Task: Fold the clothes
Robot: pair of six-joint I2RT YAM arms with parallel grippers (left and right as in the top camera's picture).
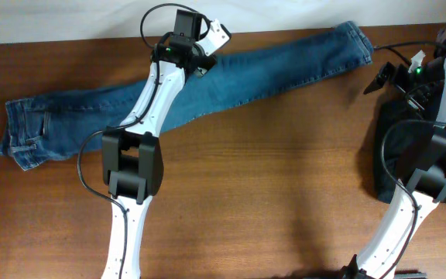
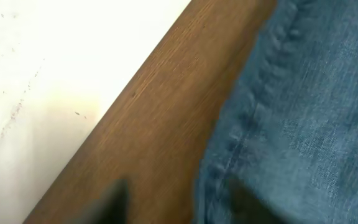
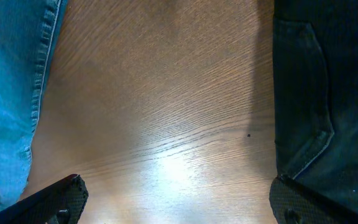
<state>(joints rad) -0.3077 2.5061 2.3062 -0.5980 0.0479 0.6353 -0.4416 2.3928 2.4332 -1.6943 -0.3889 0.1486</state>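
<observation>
I should close my right gripper and press with it on the leg (image 1: 337, 53) near the hem, because the jeans' hem (image 1: 360, 44) lies beside my right gripper and far from my left gripper.
Blue jeans (image 1: 231, 77) lie stretched flat, slanting from the waist at the left to the hem at the far right. My left gripper (image 1: 206, 60) is at their far edge. In the left wrist view its blurred fingers (image 2: 179, 208) are open and straddle the seam, one over the wood and one over the jeans (image 2: 303, 112). My right gripper (image 1: 379, 80) is open and empty just right of the hem. In the right wrist view it (image 3: 176, 199) hovers over bare wood between the jeans (image 3: 11, 93) and a dark garment (image 3: 328, 93).
The dark garment (image 1: 385, 147) lies bunched at the table's right edge under the right arm. The wooden table (image 1: 285, 194) ends at a white wall (image 2: 55, 74) close behind the left gripper. Black cables (image 1: 87, 155) hang off both arms.
</observation>
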